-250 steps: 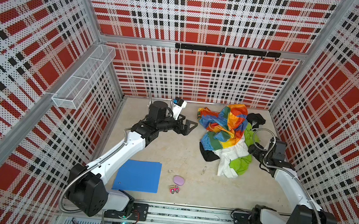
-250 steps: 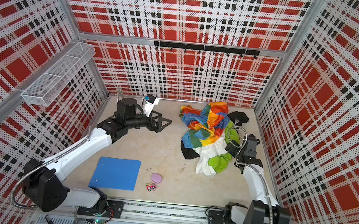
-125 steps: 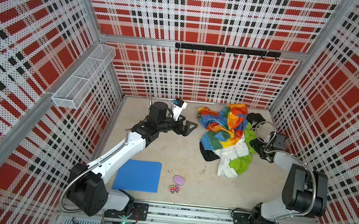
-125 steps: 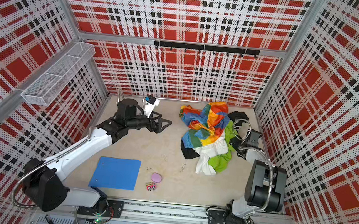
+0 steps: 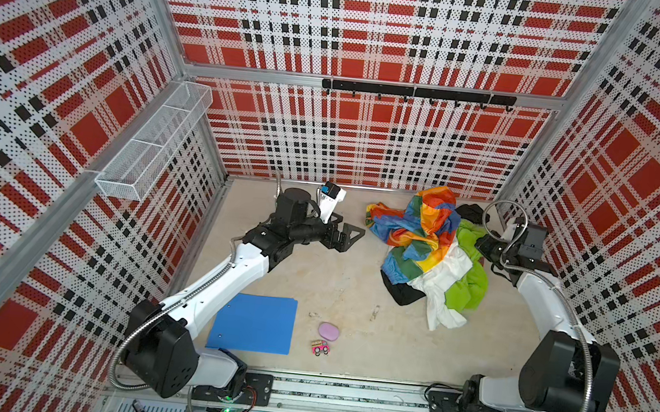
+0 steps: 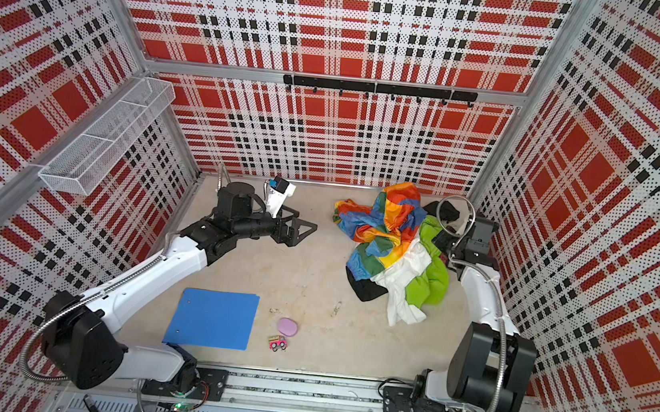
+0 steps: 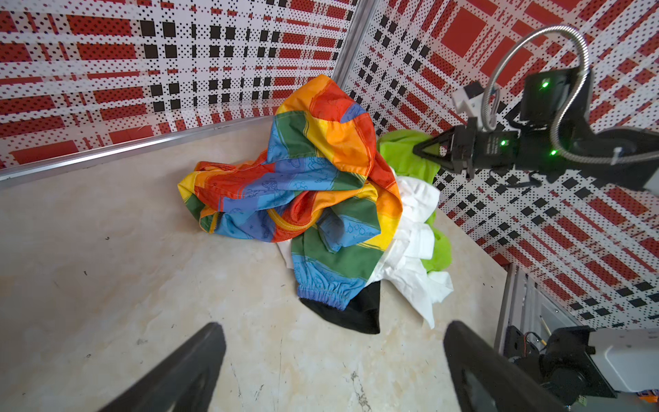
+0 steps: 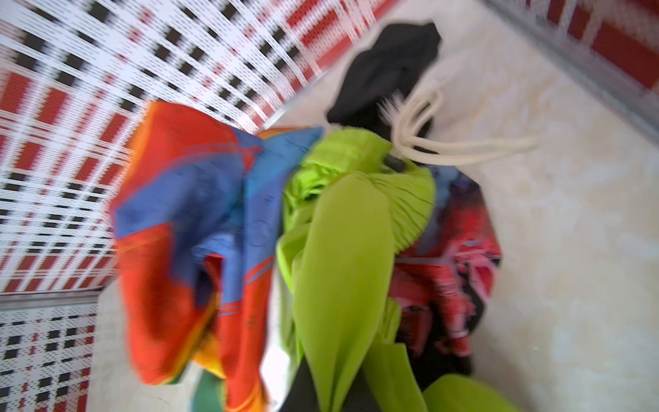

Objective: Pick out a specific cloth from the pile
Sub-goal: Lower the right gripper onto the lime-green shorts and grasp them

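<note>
Next, my right gripper raises the lime green cloth high over the pile before carrying it across, because the lime green cloth's lower end (image 5: 467,291) lies against the white piece.
The pile (image 5: 422,229) (image 6: 384,225) (image 7: 303,171) lies at the back right of the floor: a rainbow colour-block fabric over white and black pieces. The cloth (image 5: 466,288) (image 6: 431,282) (image 7: 399,157) (image 8: 342,249) is lime green and runs along the pile's right side. Its gathered waistband and white drawstring (image 8: 428,146) show in the right wrist view. My right gripper (image 5: 481,244) (image 6: 440,237) (image 7: 424,149) is shut on the cloth's upper edge, and the fabric stretches taut from it. My left gripper (image 5: 352,234) (image 6: 305,229) (image 7: 331,328) hangs open left of the pile, touching nothing.
A blue folder (image 5: 253,322) lies front left on the floor, with a pink oval object (image 5: 328,331) and a small toy car (image 5: 319,347) beside it. A black garment (image 5: 472,211) sits in the back right corner. A wire basket (image 5: 155,147) hangs on the left wall.
My right gripper has closed on the green cloth's upper edge and shifted a little toward the back wall. The left arm has not moved.
</note>
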Robot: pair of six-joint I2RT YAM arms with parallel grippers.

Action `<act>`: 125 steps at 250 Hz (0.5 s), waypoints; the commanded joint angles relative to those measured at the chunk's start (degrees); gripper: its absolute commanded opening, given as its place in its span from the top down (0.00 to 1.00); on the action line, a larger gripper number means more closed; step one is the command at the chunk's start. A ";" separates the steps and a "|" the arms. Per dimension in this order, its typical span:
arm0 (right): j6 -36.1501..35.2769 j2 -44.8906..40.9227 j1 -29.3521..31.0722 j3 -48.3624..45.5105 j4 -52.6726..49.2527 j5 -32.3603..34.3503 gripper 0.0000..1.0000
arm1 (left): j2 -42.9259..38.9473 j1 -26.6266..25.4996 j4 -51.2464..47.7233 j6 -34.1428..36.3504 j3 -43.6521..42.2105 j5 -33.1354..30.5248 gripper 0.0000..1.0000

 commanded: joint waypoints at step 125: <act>-2.41 -0.77 7.24 20.35 -6.58 7.66 0.95 | 1.55 -2.98 -0.75 1.43 1.24 -2.61 0.01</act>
